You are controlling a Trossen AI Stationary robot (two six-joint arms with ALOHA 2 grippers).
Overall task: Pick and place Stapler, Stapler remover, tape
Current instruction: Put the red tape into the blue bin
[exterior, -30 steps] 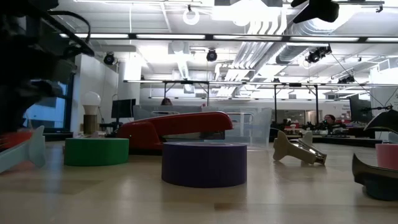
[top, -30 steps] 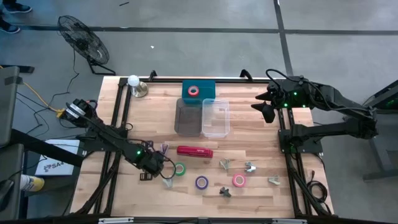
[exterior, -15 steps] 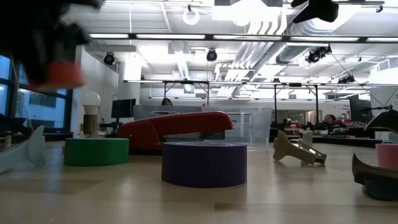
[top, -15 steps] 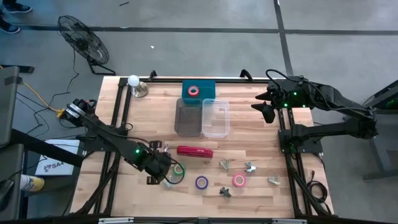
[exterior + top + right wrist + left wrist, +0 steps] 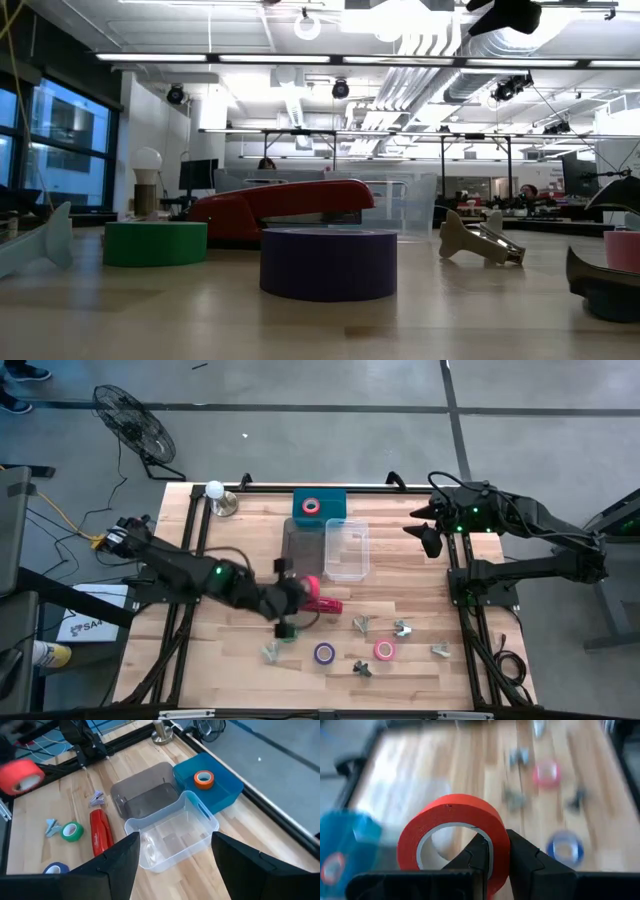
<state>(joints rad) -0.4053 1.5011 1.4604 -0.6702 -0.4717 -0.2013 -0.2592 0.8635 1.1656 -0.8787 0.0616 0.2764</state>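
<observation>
I keep my open right gripper moving toward the clear bin (image 5: 347, 550) and close it on the red tape roll's far side (image 5: 412, 837), because that side is clear of my left gripper.
My left gripper (image 5: 300, 593) is shut on a red tape roll (image 5: 452, 827) and hangs in the air high above the left end of the red stapler (image 5: 322, 604). The right wrist view shows that roll (image 5: 20, 774) lifted too. The stapler lies flat on the table (image 5: 280, 205). Green tape (image 5: 155, 243), purple tape (image 5: 324, 653) and pink tape (image 5: 384, 650) lie flat near the table's near edge. Several staple removers (image 5: 362, 623) are scattered among them. My right gripper (image 5: 427, 532) waits open at the far right. My left gripper holds the red tape roll by its wall (image 5: 501, 845), one finger (image 5: 477, 852) inside the ring and the other outside. The roll is lifted clear of the table and stands on edge in the hold, its hole facing sideways.
Three bins stand at the far middle: a blue one (image 5: 335, 508) holding an orange tape roll (image 5: 203, 779), a grey one (image 5: 300, 550) and a clear one (image 5: 347, 550). A lamp bulb (image 5: 215, 490) stands at the far left corner. Bare wood lies left of the bins.
My left gripper has risen from the table near the green tape, carrying the red roll up out of the low view. It has then swung right and toward the far edge, and now hangs over the stapler's left end. The other things have stayed put.
</observation>
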